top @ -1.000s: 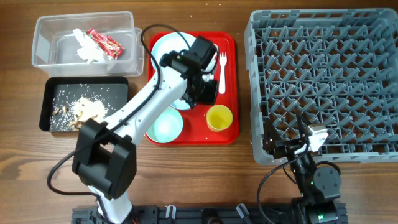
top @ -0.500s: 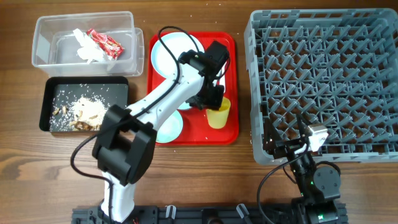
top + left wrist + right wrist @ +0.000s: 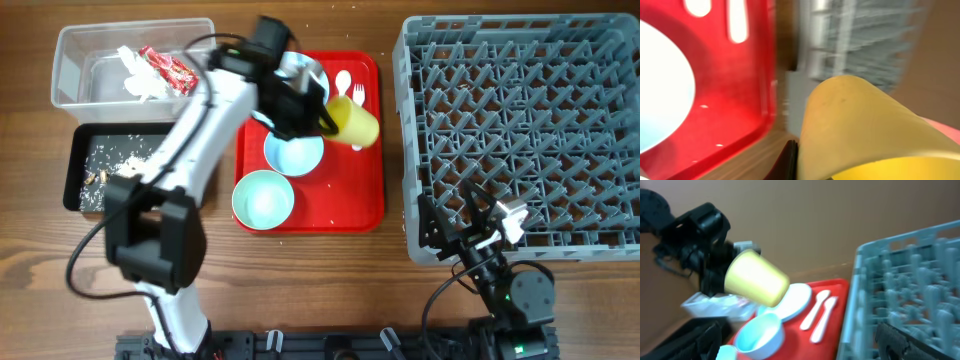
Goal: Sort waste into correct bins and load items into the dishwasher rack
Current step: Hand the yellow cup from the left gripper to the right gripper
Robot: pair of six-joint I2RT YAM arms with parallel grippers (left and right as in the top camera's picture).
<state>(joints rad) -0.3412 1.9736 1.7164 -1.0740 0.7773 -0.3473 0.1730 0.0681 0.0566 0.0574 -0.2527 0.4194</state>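
My left gripper holds the yellow cup [image 3: 350, 119] short of the dishwasher rack, so my right gripper should take the cup [image 3: 367, 129] and lower it into the rack's front corner.
My left gripper [image 3: 327, 118] is shut on the small yellow cup [image 3: 356, 121] and holds it tilted on its side above the red tray's right half; the cup fills the lower right of the left wrist view [image 3: 865, 125] and shows in the right wrist view [image 3: 756, 278]. Two pale blue bowls [image 3: 294, 153] [image 3: 263, 198] and the plate [image 3: 308, 72], partly under the arm, sit on the tray. The white spoon [image 3: 343, 82] and fork [image 3: 358, 93] lie at its top right. The grey dishwasher rack [image 3: 520, 130] stands at the right. My right gripper [image 3: 472, 228] is open and empty at the rack's front left corner.
The red tray [image 3: 350, 200] lies mid-table. The clear tub [image 3: 70, 70] at the top left holds the napkin [image 3: 135, 78] and the red wrapper [image 3: 166, 68]. The black tray [image 3: 80, 170] below it holds food scraps [image 3: 112, 160]. My left arm crosses above both bins.
My left gripper closed on the yellow cup, lifted it off the tray and tipped it toward the rack. The arm swung up and left, uncovering the upper bowl. The right gripper shifted slightly.
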